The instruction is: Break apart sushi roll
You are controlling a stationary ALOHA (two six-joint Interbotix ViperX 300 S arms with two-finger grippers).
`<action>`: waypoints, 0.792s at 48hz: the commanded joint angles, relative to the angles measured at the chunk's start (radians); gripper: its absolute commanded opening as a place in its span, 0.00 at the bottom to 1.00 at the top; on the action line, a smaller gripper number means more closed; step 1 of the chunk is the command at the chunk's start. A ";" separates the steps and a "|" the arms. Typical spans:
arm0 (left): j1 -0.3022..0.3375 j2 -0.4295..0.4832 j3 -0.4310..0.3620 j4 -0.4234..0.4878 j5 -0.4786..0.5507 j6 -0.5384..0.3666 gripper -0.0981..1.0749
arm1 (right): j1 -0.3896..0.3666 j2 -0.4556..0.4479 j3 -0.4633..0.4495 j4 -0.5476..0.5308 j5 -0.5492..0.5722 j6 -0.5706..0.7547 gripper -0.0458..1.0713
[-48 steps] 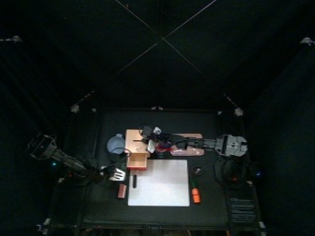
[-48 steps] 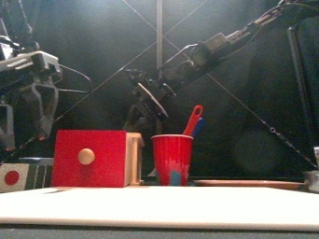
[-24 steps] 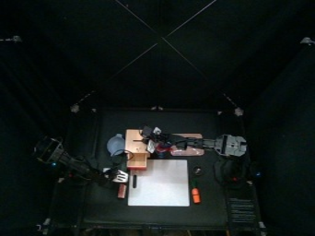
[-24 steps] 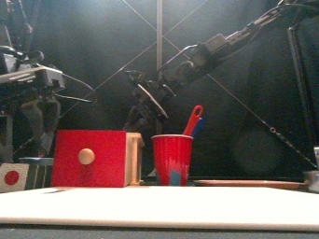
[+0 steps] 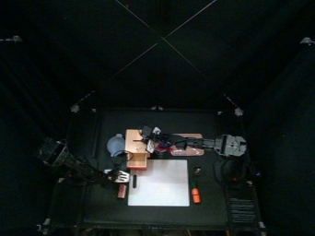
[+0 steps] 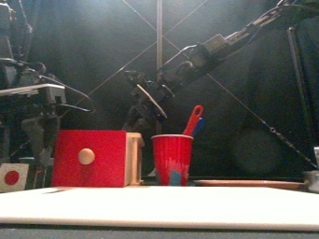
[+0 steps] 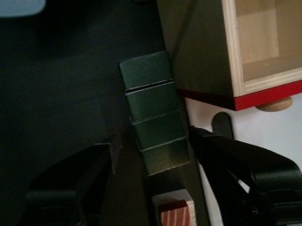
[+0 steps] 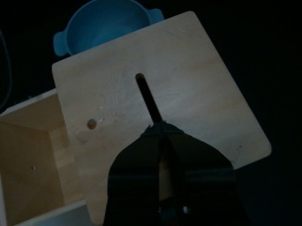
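Observation:
I expect the sushi roll [image 7: 157,115] to come apart at a middle seam into short chunks when I pull its ends apart, because thin seams [image 7: 150,86] separate the green segments.
The sushi roll [image 7: 154,106] is a dark green bar of several segments with a reddish end face [image 7: 177,212]. It lies flat on the black table beside the white board, and shows small in the top view [image 5: 121,188]. My left gripper [image 7: 160,141] is open right over it, one finger [image 7: 236,163] on each long side, not touching it. The front view shows the left gripper [image 6: 41,131] hanging low at the left. My right gripper [image 8: 162,132] is shut over the pale lid of the wooden box [image 8: 177,79], back near the table's middle [image 5: 150,140].
A wooden box with a red front [image 6: 93,159] and a red cup [image 6: 173,159] holding utensils stand mid-table. A white cutting board [image 5: 160,182] lies at the front with an orange piece [image 5: 194,195] to its right. A blue bowl [image 8: 106,26] sits to the left of the box.
My left gripper has come down lower over the sushi roll, still open. The right arm has not moved.

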 commanded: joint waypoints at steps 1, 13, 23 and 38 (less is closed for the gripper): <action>0.011 -0.002 -0.025 0.009 -0.002 -0.003 0.89 | -0.002 -0.023 -0.023 0.003 -0.005 -0.002 0.09; 0.029 0.032 -0.029 0.014 -0.002 -0.003 0.86 | -0.002 -0.023 -0.025 0.003 -0.005 0.000 0.09; 0.029 0.043 -0.035 0.020 -0.002 -0.005 0.76 | -0.002 -0.023 -0.023 0.003 -0.005 0.000 0.09; 0.005 -0.008 -0.028 0.012 -0.014 0.000 0.68 | -0.002 -0.018 -0.025 0.003 -0.005 -0.002 0.09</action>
